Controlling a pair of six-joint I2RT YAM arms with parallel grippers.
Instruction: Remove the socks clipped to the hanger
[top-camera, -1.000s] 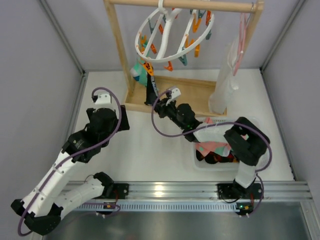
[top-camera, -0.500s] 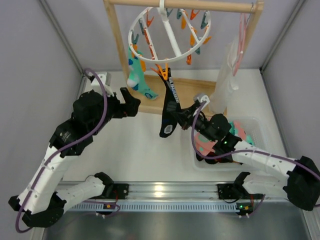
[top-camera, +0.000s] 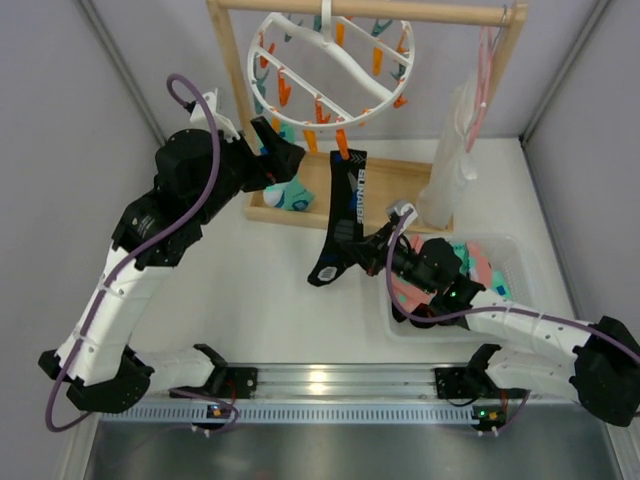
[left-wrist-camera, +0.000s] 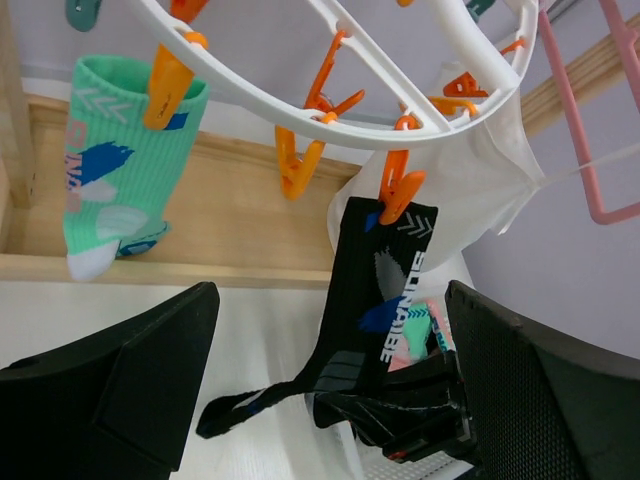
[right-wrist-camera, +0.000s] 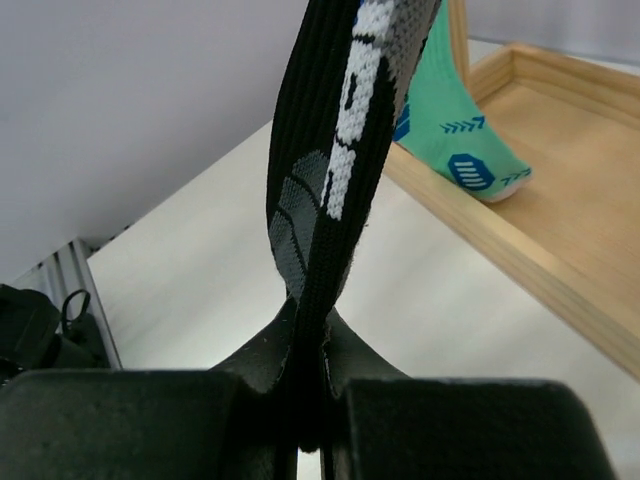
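My left gripper's fingers are short of the black sock's orange pin (top-camera: 343, 146). My right gripper should pull the sock (top-camera: 344, 205) closer before my left gripper squeezes the pin.
The white ring hanger (top-camera: 325, 60) hangs from the wooden rail, its orange and teal pins around it; it also shows in the left wrist view (left-wrist-camera: 350, 70). A black sock (top-camera: 345, 205) with white marks hangs from an orange pin and is stretched down and forward. My right gripper (top-camera: 372, 238) is shut on its lower part, the fabric pinched between the jaws (right-wrist-camera: 310, 400). A teal-mint sock (left-wrist-camera: 115, 170) is pinned at the ring's left, its toe over the rack base (right-wrist-camera: 450, 130). My left gripper (top-camera: 280, 155) is open and empty, just below the ring's left edge, its wide jaws framing the black sock (left-wrist-camera: 385, 270).
The wooden rack frame (top-camera: 232, 90) and its tray base (top-camera: 400, 185) stand at the back. A long white garment (top-camera: 450, 175) on a thin pink hanger hangs at the right. A clear bin (top-camera: 512, 250) holding pink, teal and black socks sits under my right arm.
My left gripper has risen and moved right, up to the ring. The ring has swung. My right gripper has kept hold of the black sock and pulled it forward off the rack base.
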